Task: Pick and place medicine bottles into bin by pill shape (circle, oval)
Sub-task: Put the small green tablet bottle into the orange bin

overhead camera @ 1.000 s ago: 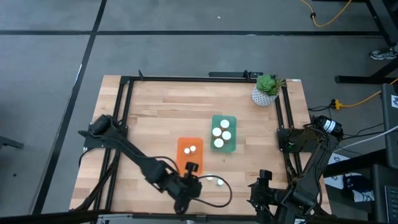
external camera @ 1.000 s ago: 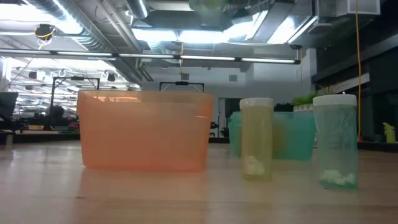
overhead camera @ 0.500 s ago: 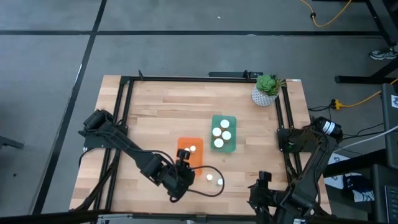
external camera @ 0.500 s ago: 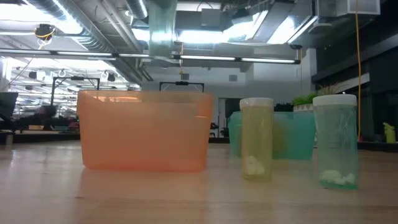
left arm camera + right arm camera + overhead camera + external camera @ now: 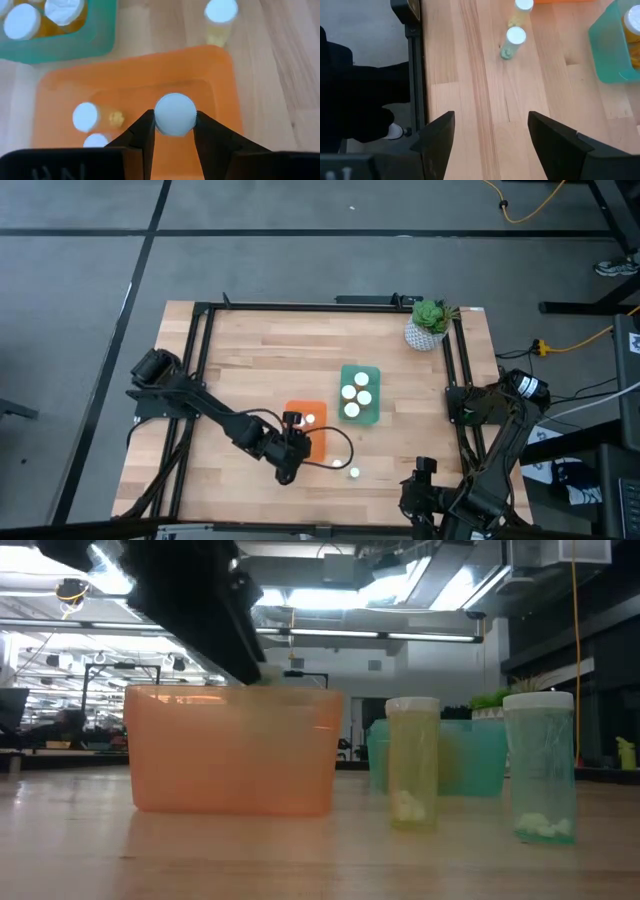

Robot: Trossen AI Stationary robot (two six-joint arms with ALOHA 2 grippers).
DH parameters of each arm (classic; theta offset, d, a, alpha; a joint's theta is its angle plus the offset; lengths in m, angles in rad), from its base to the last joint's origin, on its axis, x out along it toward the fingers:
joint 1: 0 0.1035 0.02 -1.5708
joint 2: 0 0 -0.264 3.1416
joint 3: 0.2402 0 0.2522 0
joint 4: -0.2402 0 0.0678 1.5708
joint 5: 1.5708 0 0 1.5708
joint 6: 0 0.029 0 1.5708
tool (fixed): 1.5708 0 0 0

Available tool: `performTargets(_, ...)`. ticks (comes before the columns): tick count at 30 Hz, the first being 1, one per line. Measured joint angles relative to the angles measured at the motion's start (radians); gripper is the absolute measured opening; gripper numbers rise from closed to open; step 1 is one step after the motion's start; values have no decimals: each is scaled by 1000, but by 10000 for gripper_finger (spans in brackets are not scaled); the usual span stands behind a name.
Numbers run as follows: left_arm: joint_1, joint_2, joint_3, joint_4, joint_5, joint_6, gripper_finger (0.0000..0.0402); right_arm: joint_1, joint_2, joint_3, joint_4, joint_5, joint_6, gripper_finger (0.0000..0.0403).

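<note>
My left gripper should go on lowering the held bottle (image 5: 175,114), upright over the orange bin's free bottom (image 5: 204,100) and clear of the bottles inside, and let it go there.
My left gripper (image 5: 172,131) is shut on a white-capped medicine bottle (image 5: 175,114) over the orange bin (image 5: 220,75); in the high view it is over that bin (image 5: 318,442). Two more bottles (image 5: 86,116) stand in the orange bin. Several bottles (image 5: 355,392) stand in the teal bin (image 5: 374,372). Two bottles (image 5: 335,463) (image 5: 354,473) stand upright on the table near the front edge; they also show in the low view (image 5: 412,762) (image 5: 540,765). My right gripper (image 5: 490,135) is open and empty at the near right corner. My left gripper pinches the bottle's top at the two sides of its white cap (image 5: 159,120) between its two fingers. The fingers come from above, pointing down. The bottle stands upright in the hold over the orange bin; whether its foot touches the bin's floor is hidden.
A white pot with a green plant (image 5: 428,325) stands at the far right corner. A black frame (image 5: 200,380) runs round the table top. The wood left of the bins and along the far edge is bare.
My left gripper has carried the bottle from beside the two bottles at the near edge, toward the table's far and left, to over the orange bin. The bottle has stayed upright in the shut fingers. The arm now shows above the bin in the low view.
</note>
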Motion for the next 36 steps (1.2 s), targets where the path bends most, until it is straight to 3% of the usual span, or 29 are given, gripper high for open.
performTargets(6,30,0,-71,175,19,11,106,0,0,0,-3,0,-1,255)
performTargets(16,87,32,-76,171,121,10,106,0,0,0,-8,-1,-1,255)
performTargets(29,88,31,-76,175,94,9,107,0,0,-1,-8,-2,-1,255)
performTargets(36,88,31,-76,174,94,7,134,0,0,-1,-8,-2,-1,255)
